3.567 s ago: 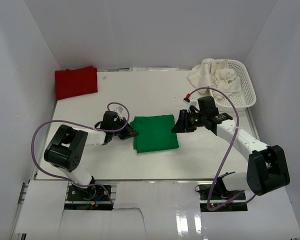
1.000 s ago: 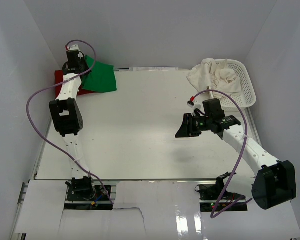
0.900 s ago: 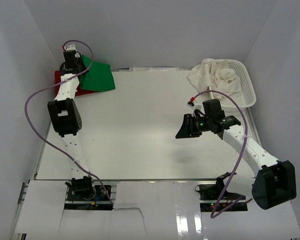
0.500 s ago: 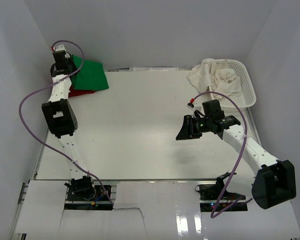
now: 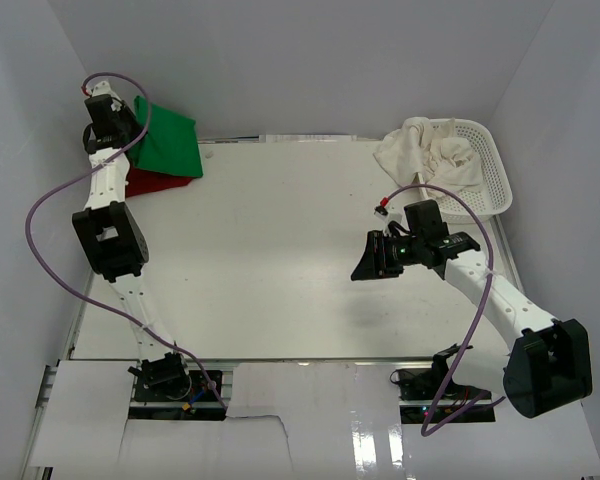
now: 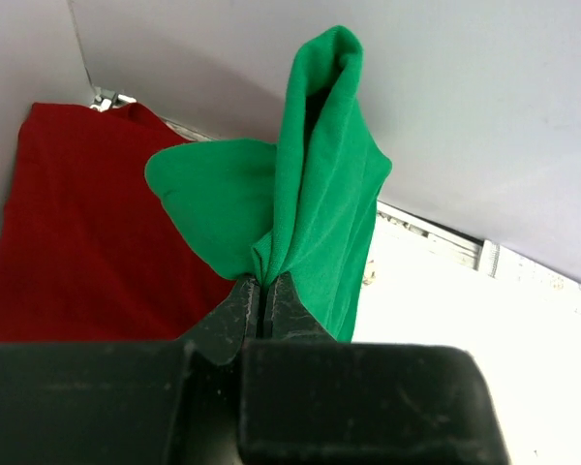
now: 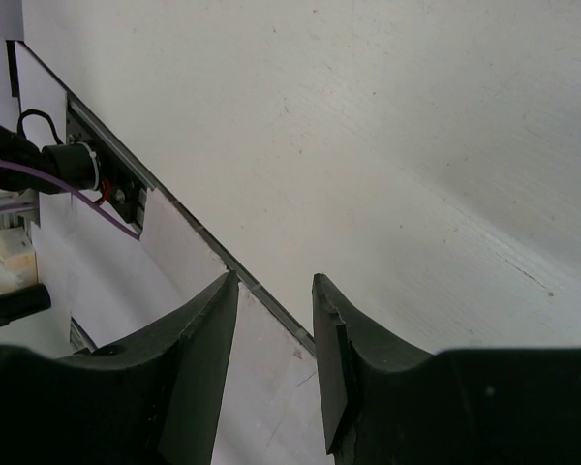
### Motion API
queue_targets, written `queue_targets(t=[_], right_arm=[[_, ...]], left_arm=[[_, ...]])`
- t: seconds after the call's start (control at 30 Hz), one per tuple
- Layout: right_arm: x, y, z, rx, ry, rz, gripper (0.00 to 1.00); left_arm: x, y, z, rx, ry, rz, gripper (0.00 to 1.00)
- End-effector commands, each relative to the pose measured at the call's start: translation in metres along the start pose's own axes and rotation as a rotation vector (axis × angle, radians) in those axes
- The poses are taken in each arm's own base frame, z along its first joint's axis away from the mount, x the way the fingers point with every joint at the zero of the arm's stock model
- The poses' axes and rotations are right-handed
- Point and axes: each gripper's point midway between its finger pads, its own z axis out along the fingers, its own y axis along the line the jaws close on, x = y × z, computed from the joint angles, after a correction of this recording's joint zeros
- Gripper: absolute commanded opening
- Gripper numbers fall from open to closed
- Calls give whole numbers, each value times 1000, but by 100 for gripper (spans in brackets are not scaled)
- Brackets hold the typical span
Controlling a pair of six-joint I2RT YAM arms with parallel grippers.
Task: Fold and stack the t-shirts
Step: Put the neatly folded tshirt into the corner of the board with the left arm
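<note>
The green t-shirt's far edge [image 5: 168,112] hangs beyond the red t-shirt near the back wall, so the left gripper should pull it back and bring it down onto the red t-shirt [image 5: 158,182].
My left gripper [image 5: 128,118] is raised at the far left corner, shut on the folded bright green t-shirt [image 5: 170,140]. The shirt hangs over the folded red t-shirt [image 5: 155,182] on the table. In the left wrist view the jaws [image 6: 262,283] pinch a bunched edge of the green t-shirt [image 6: 315,194], with the red t-shirt [image 6: 87,223] beneath. Cream-white t-shirts [image 5: 425,152] lie heaped in the white mesh basket [image 5: 493,170] at the far right. My right gripper [image 5: 360,268] is open and empty above the table's middle right; its fingers [image 7: 205,334] show over bare table.
White walls enclose the table on three sides. The table's front edge and cardboard strip [image 7: 174,252] show in the right wrist view. Purple cables loop from both arms [image 5: 70,190].
My left gripper has carried the green t-shirt from the table's middle to the far left corner, up over the red t-shirt. My right gripper has pulled back slightly and stays open.
</note>
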Motion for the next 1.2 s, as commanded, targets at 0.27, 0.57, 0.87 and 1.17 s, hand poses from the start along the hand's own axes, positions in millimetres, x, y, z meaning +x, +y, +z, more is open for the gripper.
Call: queue_targets(t=[0.27, 0.57, 0.87, 1.17], right_arm=[[10, 2, 5, -30, 14, 6, 43], [12, 4, 8, -41, 18, 12, 43], [14, 4, 9, -42, 23, 10, 43], [17, 3, 10, -34, 31, 14, 43]], left_arm=[[-79, -34, -54, 79, -165, 3, 0], [-101, -30, -66, 39, -212, 37, 0], [-82, -15, -62, -7, -198, 67, 0], [-25, -1, -22, 5, -77, 27, 0]])
